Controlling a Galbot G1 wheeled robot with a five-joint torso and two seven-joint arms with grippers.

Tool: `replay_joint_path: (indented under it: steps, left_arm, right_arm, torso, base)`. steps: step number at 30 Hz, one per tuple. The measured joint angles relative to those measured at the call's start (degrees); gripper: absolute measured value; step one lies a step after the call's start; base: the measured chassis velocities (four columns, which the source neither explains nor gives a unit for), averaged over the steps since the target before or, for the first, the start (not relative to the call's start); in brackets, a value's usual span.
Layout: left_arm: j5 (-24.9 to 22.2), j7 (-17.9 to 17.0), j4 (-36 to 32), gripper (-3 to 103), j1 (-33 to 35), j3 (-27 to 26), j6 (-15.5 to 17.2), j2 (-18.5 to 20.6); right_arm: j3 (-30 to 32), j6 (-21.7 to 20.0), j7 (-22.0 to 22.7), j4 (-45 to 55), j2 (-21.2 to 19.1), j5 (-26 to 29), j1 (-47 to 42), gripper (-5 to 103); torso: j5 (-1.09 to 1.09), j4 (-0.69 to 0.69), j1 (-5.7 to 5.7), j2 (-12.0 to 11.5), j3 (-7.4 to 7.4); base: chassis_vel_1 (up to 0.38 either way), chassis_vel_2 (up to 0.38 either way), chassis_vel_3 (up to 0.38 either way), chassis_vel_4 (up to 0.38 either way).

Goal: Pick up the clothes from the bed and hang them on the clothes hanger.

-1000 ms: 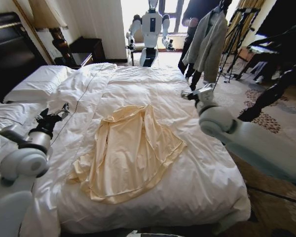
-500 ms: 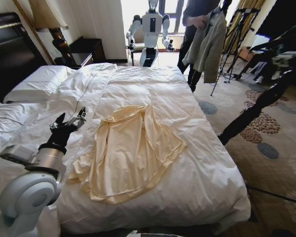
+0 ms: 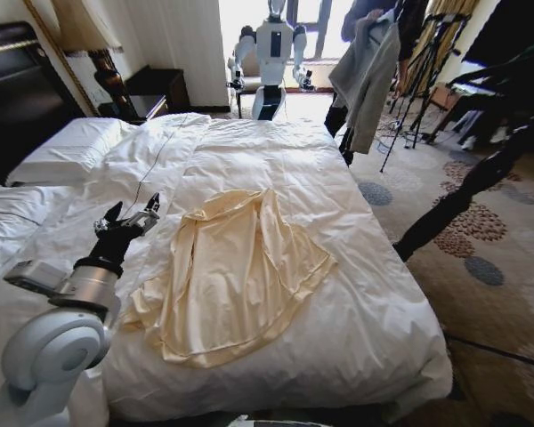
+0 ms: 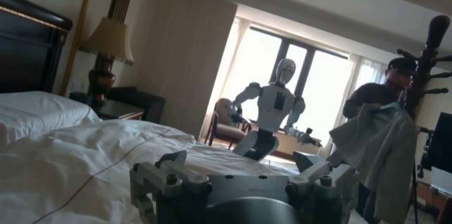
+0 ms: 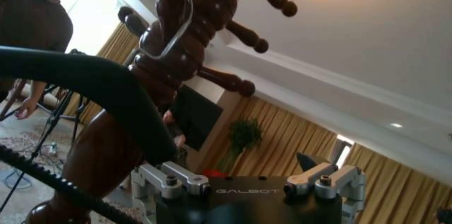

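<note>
My gripper will free the black clothes hanger [image 5: 116, 86], ribbed bar and all, when it lifts the hanger, because a thin metal hook [image 5: 169, 47] curls over the coat stand's peg.
The clothes [image 3: 236, 267], a pale-yellow long-sleeved garment, lie spread and wrinkled on the middle of the bed [image 3: 338, 178]. My left gripper [image 3: 133, 210] hovers open over the duvet, just left of the garment's upper edge and apart from it. In the left wrist view, my left gripper [image 4: 240, 168] has its fingers wide apart with nothing between them. My right gripper [image 5: 240, 177] is open and empty, raised beside a carved wooden coat stand [image 5: 177, 38]. A thick black curved bar [image 5: 92, 83] crosses close to it; I cannot tell whether it is the clothes hanger.
White pillows [image 3: 67, 147] lie at the bed's head, with a lamp and dark nightstand [image 3: 151, 89] behind them. Another white robot [image 3: 271, 44] stands past the bed. A person holds a grey garment [image 3: 365, 71] near black tripods [image 3: 427, 62]. Patterned carpet [image 3: 481, 267] runs along the bed's right side.
My right arm has swung up and out of the head view. My left gripper has moved right, toward the garment's upper edge. The person has shifted the grey garment slightly.
</note>
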Motion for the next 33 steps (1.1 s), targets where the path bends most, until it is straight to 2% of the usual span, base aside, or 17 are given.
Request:
replay_joint_path:
  steps: [5, 8, 10, 15, 23, 26, 33]
  left_arm:
    - [0.21, 0.18, 0.07, 100, -0.43, 0.41, 0.13, 0.05]
    - [0.26, 0.19, 0.09, 100, -0.55, 0.45, 0.24, 0.07]
    - [0.54, 0.20, 0.11, 100, -0.52, 0.46, 0.37, -0.10]
    - [0.99, 0.31, 0.14, 100, -0.06, 0.20, 0.40, -0.40]
    - [1.13, 0.36, 0.18, 100, 0.71, -0.83, 0.16, -0.27]
    - [1.80, 0.55, 0.20, 100, 0.90, -0.59, 0.13, -0.48]
    - [2.36, 0.89, 0.20, 100, 0.97, -0.32, 0.12, -0.44]
  right_arm:
    - [-0.12, 1.75, -4.97, -2.73, 1.65, 0.50, 0.69, 100]
    - [-0.06, 3.06, -5.36, -2.36, 2.30, 1.12, 0.14, 100]
    - [0.14, 4.13, -5.20, 0.60, 2.94, 3.41, -0.85, 100]
    - [0.13, 3.84, -4.30, 2.73, 5.01, 7.18, -1.13, 100]
    - [0.23, 4.91, -7.92, 0.07, 5.92, 3.75, -0.99, 100]
    - [0.24, 4.91, -8.05, 0.66, 5.54, 3.81, -0.99, 100]
    - [0.56, 5.04, -7.45, 1.94, 4.84, 3.78, -0.62, 100]
  torso:
    - [0.00, 0.00, 0.01, 0.00, 0.00]
    - [-0.02, 0.01, 0.01, 0.00, 0.00]
    - [-0.01, 0.01, 0.01, 0.00, 0.00]
    - [-0.05, 0.02, 0.00, 0.00, 0.00]
    - [0.00, 0.00, 0.01, 0.00, 0.00]
    - [-0.05, 0.00, 0.00, 0.00, -0.01]
    - [0.00, 0.00, 0.00, 0.00, 0.00]
  base:
    - [0.000, 0.000, 0.000, 0.000]
    - [0.000, 0.000, 0.000, 0.000]
    - [0.000, 0.000, 0.000, 0.000]
    - [0.000, 0.000, 0.000, 0.000]
    - [0.000, 0.000, 0.000, 0.000]
    - [0.000, 0.000, 0.000, 0.000]
    - [0.000, 0.000, 0.000, 0.000]
